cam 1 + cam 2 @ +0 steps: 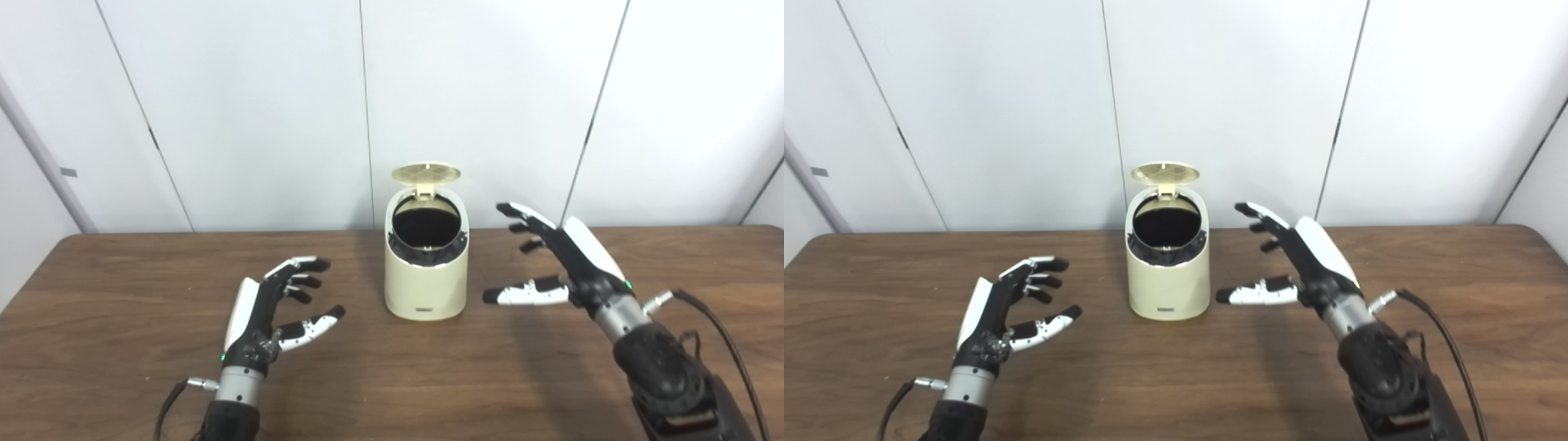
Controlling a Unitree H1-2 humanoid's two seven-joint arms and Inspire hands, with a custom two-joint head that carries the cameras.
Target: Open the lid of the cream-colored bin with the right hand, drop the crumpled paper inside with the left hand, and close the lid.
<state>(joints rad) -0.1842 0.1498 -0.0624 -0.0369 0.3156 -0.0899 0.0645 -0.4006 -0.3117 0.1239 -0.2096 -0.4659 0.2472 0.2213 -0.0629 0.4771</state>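
My gripper will push the lid (426,173), and the lid will swing down flush over the bin's opening and stay shut, because it stands on a hinge at the bin opening's rear (425,192).
The cream-colored bin (425,288) stands on the brown table (122,306) at the middle back. Its lid (426,173) stands swung up at the rear, and the round mouth shows a dark inside. My left hand (269,312) is open and empty, low over the table to the left of the bin. My right hand (560,257) is open and empty, raised to the right of the bin with its fingers toward it, not touching. No crumpled paper shows in either view.
White wall panels (478,92) rise right behind the table's back edge. A cable (723,343) runs from my right wrist. The table's left edge shows at the far left.
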